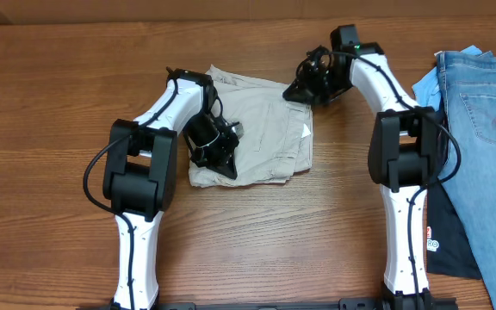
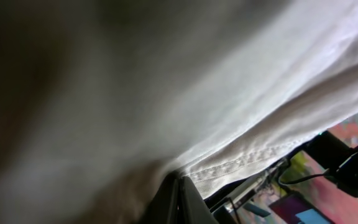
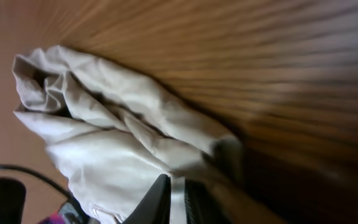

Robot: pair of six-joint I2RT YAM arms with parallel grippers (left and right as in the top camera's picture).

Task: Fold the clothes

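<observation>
My left gripper needs to drag the trousers to the table's far corner (image 1: 74, 69) on its side, because the folded trousers (image 1: 263, 129) take up the middle of the table, where the jeans need room.
The beige trousers (image 1: 269, 129) lie folded into a rough rectangle on the wooden table (image 1: 58, 103). My left gripper (image 1: 216, 158) is at the garment's lower left edge, shut on a stitched hem of the trousers (image 2: 241, 165); pale cloth fills most of the left wrist view. My right gripper (image 1: 300, 90) is at the garment's upper right corner, shut on a thin fold of the trousers (image 3: 178, 193). The crumpled cloth (image 3: 104, 118) stretches away from it over the wood.
Blue denim jeans (image 1: 489, 129) lie at the right edge of the table. A small light-blue cloth (image 1: 425, 86) pokes out at their left. A dark garment (image 1: 446, 232) lies under them near the right arm's base.
</observation>
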